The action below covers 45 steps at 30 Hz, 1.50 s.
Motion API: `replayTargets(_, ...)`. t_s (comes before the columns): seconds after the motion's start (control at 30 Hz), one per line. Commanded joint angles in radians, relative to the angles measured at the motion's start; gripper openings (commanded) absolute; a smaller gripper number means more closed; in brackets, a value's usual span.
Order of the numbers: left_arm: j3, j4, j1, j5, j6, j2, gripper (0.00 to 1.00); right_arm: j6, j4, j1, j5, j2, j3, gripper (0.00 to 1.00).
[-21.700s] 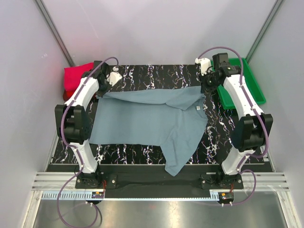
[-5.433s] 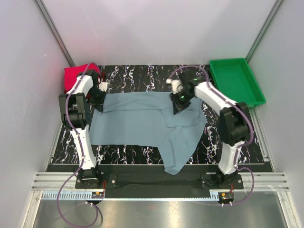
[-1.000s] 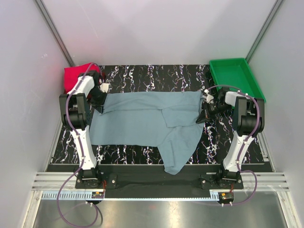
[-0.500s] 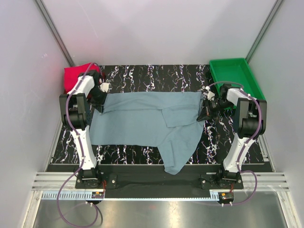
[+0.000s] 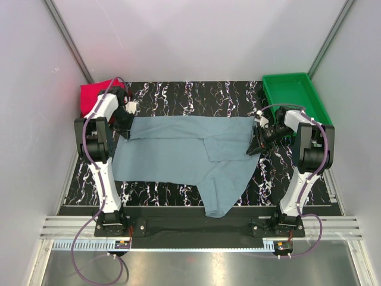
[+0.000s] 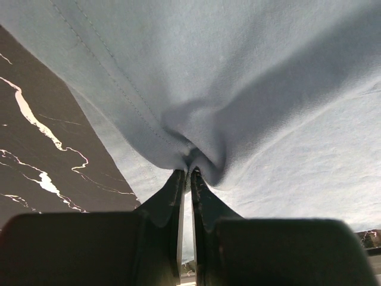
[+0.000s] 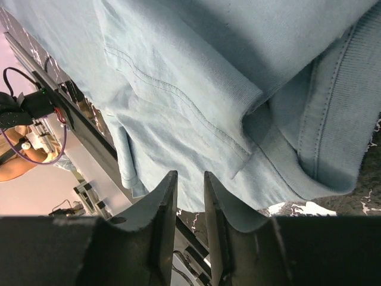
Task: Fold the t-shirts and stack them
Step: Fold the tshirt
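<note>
A raised fold [image 7: 247, 97] is bunched up next to the loose corner of the grey-blue t-shirt's flap [image 7: 240, 161]. My right gripper should pinch that corner and pull the flap straight first.
The dusty grey-blue t-shirt [image 5: 178, 149] lies spread across the black marbled table, one part hanging over the near edge. My left gripper [image 5: 124, 128] is at its far left corner, shut on a pinch of the cloth [image 6: 196, 158], fingertips [image 6: 176, 179] closed on it. My right gripper [image 5: 256, 146] is at the shirt's right edge, low over the table. Its jaws [image 7: 190, 174] stand slightly apart with nothing between them; the shirt's hem and collar band [image 7: 321, 119] lie just beyond. A folded magenta-pink shirt [image 5: 95, 92] sits at the far left corner. The red one is mostly hidden by my left arm.
A green plastic tray [image 5: 294, 95] stands at the far right corner, just behind my right arm. White walls close in on both sides. The table's near edge has a black bar and a metal rail [image 5: 196, 229].
My right gripper has shifted slightly along the shirt's right edge. The left gripper has kept its hold and come down lower.
</note>
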Motion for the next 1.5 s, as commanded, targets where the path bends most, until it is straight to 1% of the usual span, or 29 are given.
replayTargets(0.0,0.028,0.002,-0.004,0.023,-0.004,-0.015,0.09,-0.009,0.009,-0.003,0.012,0.003,0.016,0.31)
replayTargets(0.2,0.012,0.007,-0.004,0.019,-0.004,-0.028,0.09,-0.01,0.022,-0.003,0.03,0.016,0.017,0.31)
replayTargets(0.53,0.012,0.007,-0.004,0.017,-0.004,-0.022,0.09,-0.032,0.04,-0.003,0.088,0.005,-0.027,0.32)
replayTargets(0.87,0.019,0.004,-0.006,0.019,-0.004,-0.019,0.09,-0.007,0.06,-0.003,0.088,0.022,-0.021,0.31)
replayTargets(1.17,0.02,0.007,-0.006,0.02,-0.007,-0.018,0.09,-0.04,0.051,-0.003,0.131,0.003,-0.036,0.31)
replayTargets(1.37,0.016,0.005,-0.006,0.017,-0.006,-0.019,0.09,-0.011,0.077,-0.003,0.125,0.011,-0.043,0.32)
replayTargets(1.47,0.014,0.005,-0.006,0.019,-0.006,-0.021,0.09,-0.011,0.078,-0.003,0.116,0.017,-0.035,0.27)
